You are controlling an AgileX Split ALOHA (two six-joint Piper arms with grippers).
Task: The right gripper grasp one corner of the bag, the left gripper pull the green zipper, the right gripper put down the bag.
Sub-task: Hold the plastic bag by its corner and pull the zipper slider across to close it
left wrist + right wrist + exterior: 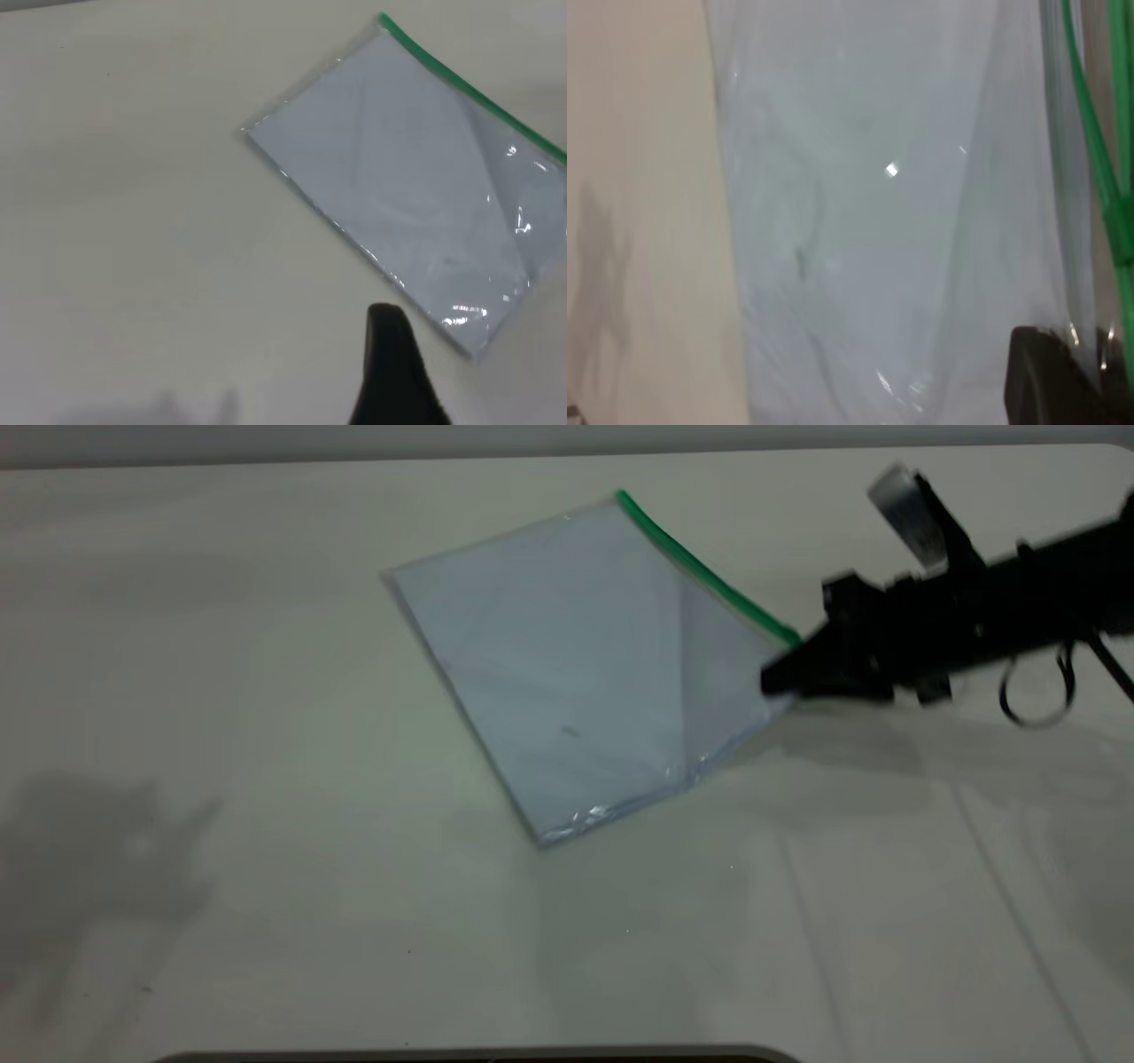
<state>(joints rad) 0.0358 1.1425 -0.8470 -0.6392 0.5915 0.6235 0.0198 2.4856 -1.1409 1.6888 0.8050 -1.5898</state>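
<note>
The green zipper slants with its slider end (pixel 784 631) far from my left gripper, so my right gripper should swing the bag's corner in toward the middle of the table (pixel 617 606), turning the zipper straight across.
The bag (pixel 576 664), a clear pouch with white sheets, lies mid-table with its right corner lifted and creased. The green zipper (pixel 709 576) runs along its far right edge. My right gripper (pixel 775 679) comes in from the right and is shut on that corner just below the zipper's end. In the right wrist view its jaws (pixel 1097 354) pinch the plastic beside the green strip (pixel 1099 177). Of my left gripper only one black finger (pixel 394 372) shows, above bare table near the bag's (pixel 399 177) near corner, touching nothing. The left arm is outside the exterior view.
The white table (pixel 266 868) bears nothing but the bag. A dark shadow lies at its left (pixel 97 850). The right arm's cable loop (pixel 1032 691) hangs above the table at right.
</note>
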